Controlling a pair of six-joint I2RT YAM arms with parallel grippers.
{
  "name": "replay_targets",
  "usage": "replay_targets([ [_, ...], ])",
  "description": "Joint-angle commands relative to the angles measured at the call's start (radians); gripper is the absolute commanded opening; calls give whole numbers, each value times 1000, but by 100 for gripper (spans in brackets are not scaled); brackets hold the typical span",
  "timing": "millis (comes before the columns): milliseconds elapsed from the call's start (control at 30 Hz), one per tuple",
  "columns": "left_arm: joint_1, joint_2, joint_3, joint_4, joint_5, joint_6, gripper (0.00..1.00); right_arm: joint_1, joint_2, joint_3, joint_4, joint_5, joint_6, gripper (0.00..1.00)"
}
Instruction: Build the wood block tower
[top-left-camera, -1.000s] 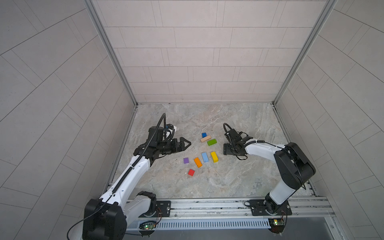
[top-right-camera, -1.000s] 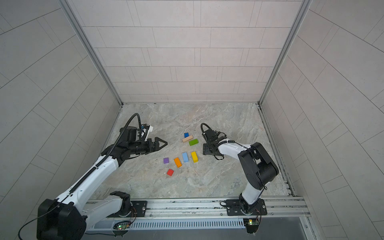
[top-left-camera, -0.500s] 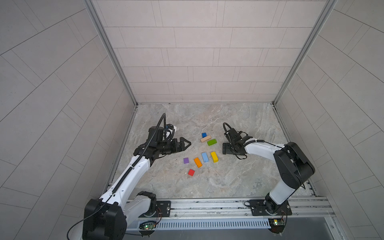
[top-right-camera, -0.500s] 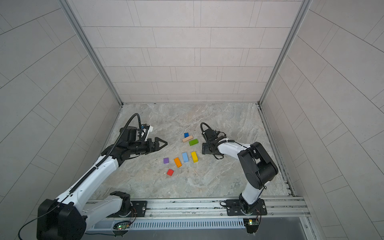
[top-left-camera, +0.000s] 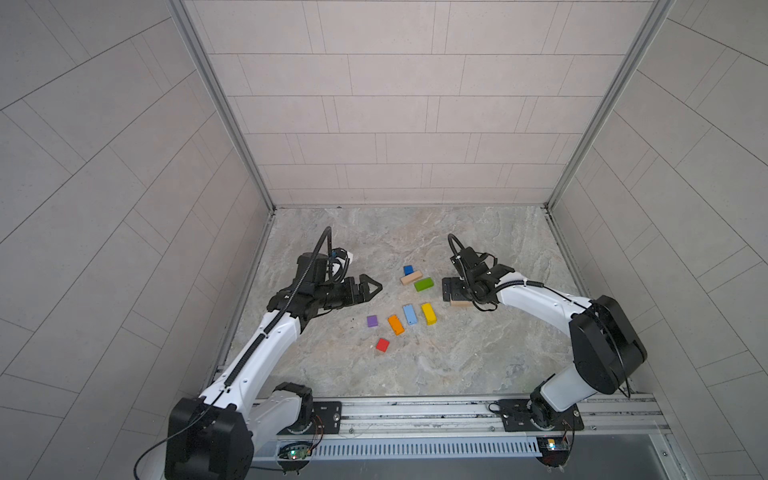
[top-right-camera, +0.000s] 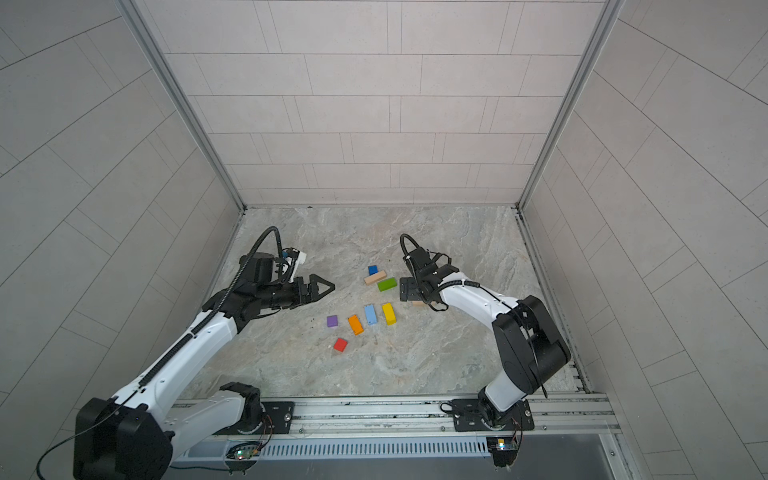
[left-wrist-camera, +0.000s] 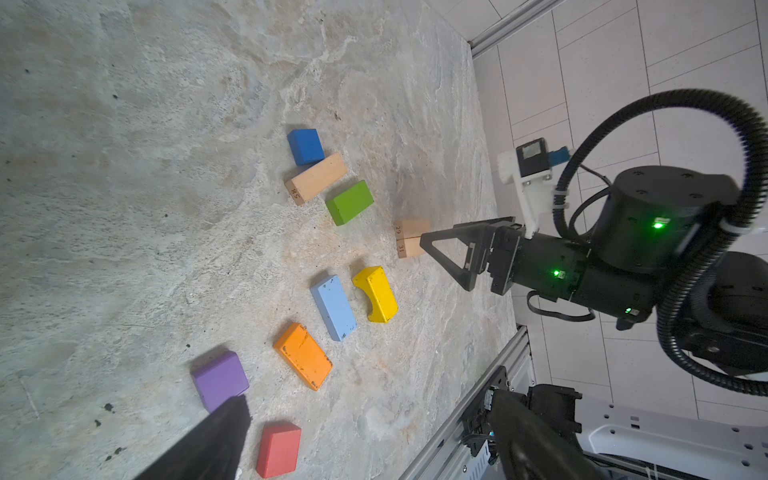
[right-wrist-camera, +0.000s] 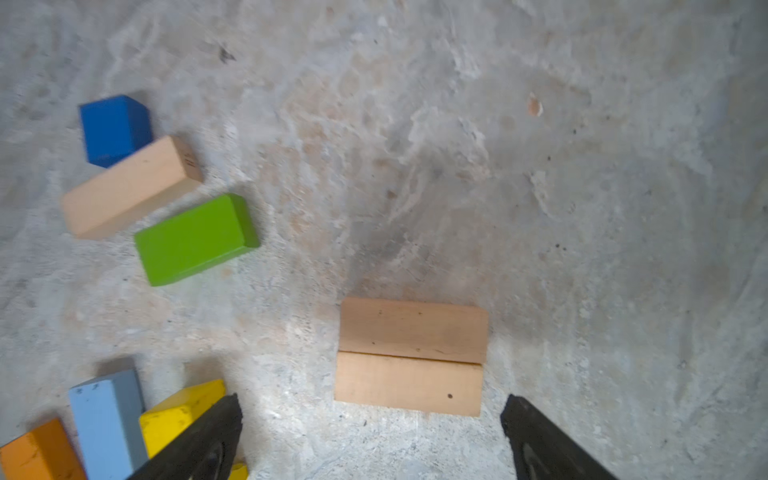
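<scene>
My right gripper should keep moving over and close on both ends, as the third tan bar's ends are clear of the dark-blue cube and green bar.
Two plain tan bars (right-wrist-camera: 411, 357) lie flat on the floor, touching along their long sides. My right gripper (right-wrist-camera: 371, 419) hovers over them, open, one finger (right-wrist-camera: 216, 432) off each end, holding nothing. In both top views it (top-left-camera: 451, 289) covers most of the pair. A third tan bar (top-left-camera: 411, 277) lies between a dark-blue cube (top-left-camera: 408, 270) and a green bar (top-left-camera: 424, 284). Yellow (top-left-camera: 429, 313), light-blue (top-left-camera: 409, 314) and orange (top-left-camera: 396, 325) bars lie in a row, with a purple cube (top-left-camera: 372, 321) and a red cube (top-left-camera: 382, 345) nearby. My left gripper (top-left-camera: 372, 286) hangs open and empty to the left of the blocks.
The blocks lie on a marbled stone floor (top-left-camera: 457, 357) closed in by tiled walls on three sides. A metal rail (top-left-camera: 415, 409) carrying both arm bases runs along the front edge. The yellow bar (right-wrist-camera: 183, 409) sits close beside one right finger.
The right gripper's jaws have spread wider over the two tan bars. Only the left arm has stayed where it was; the right arm has lifted up off the tan bars.
</scene>
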Motion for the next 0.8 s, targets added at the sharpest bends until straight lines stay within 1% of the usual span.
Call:
replay_targets([
  [0, -4, -14, -9, 18, 1, -3, 99, 17, 5, 47, -48, -34, -77, 99],
  [167, -5, -24, -12, 17, -14, -3, 100, 41, 99, 126, -8, -70, -131, 99],
  [300, -5, -28, -14, 17, -7, -4, 100, 75, 197, 225, 3, -65, -157, 99],
  [500, -4, -32, -17, 17, -7, -4, 100, 113, 344, 393, -25, -71, -205, 99],
  [600, -4, -36, -16, 16, -5, -4, 100, 116, 419, 467, -49, -76, -219, 99],
  [767, -4, -38, -18, 17, -4, -5, 100, 117, 501, 543, -63, -83, -230, 99],
])
